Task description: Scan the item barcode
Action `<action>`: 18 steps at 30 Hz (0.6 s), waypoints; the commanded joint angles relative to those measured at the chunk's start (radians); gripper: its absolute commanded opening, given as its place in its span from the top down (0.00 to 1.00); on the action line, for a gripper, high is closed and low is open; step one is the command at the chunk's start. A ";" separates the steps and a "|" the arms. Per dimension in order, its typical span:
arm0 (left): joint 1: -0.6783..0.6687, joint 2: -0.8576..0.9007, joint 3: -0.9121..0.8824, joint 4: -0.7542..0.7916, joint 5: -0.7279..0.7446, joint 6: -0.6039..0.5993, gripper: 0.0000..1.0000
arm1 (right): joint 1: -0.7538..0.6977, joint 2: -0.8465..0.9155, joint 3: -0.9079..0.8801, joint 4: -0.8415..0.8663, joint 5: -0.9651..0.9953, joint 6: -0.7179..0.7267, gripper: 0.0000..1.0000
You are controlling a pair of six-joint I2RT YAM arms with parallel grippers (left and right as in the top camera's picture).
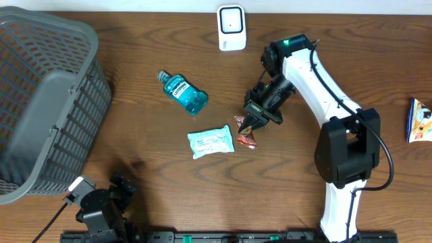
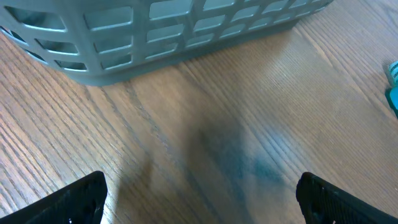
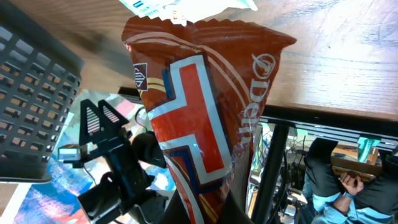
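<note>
The snack packet hangs from my right gripper with its cross print (image 3: 194,118) showing and barcode hidden, so I should put it on the wood (image 1: 264,143), turn it and regrip.
A red-brown snack packet (image 1: 246,133) with a white and blue cross hangs from my right gripper (image 1: 254,120), which is shut on its end. In the right wrist view the packet (image 3: 199,118) fills the middle, its crimped far end pointing toward the table, and the gripper (image 3: 214,214) pinches it at the bottom edge. No barcode shows on the face I see. The white scanner (image 1: 231,27) stands at the table's far edge, well behind the packet. My left gripper (image 2: 202,202) is open over bare wood at the front left, its arm (image 1: 101,206) low in the overhead view.
A grey basket (image 1: 40,101) fills the left side, seen close in the left wrist view (image 2: 186,28). A blue mouthwash bottle (image 1: 182,92) and a white-teal wipes pack (image 1: 211,142) lie mid-table, left of the packet. Another packet (image 1: 420,120) lies at the right edge.
</note>
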 commanded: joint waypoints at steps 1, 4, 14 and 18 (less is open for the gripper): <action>0.003 -0.005 -0.008 -0.032 -0.002 0.006 0.02 | -0.006 -0.012 0.013 -0.003 -0.041 -0.021 0.99; 0.003 -0.005 -0.008 -0.032 -0.002 0.006 0.02 | -0.006 -0.012 0.013 -0.003 -0.041 -0.036 0.99; 0.003 -0.005 -0.008 -0.032 -0.003 0.006 0.02 | -0.010 -0.012 0.013 0.158 0.562 -0.035 0.99; 0.003 -0.005 -0.008 -0.032 -0.002 0.006 0.02 | 0.015 -0.011 -0.016 0.303 0.699 -0.040 0.99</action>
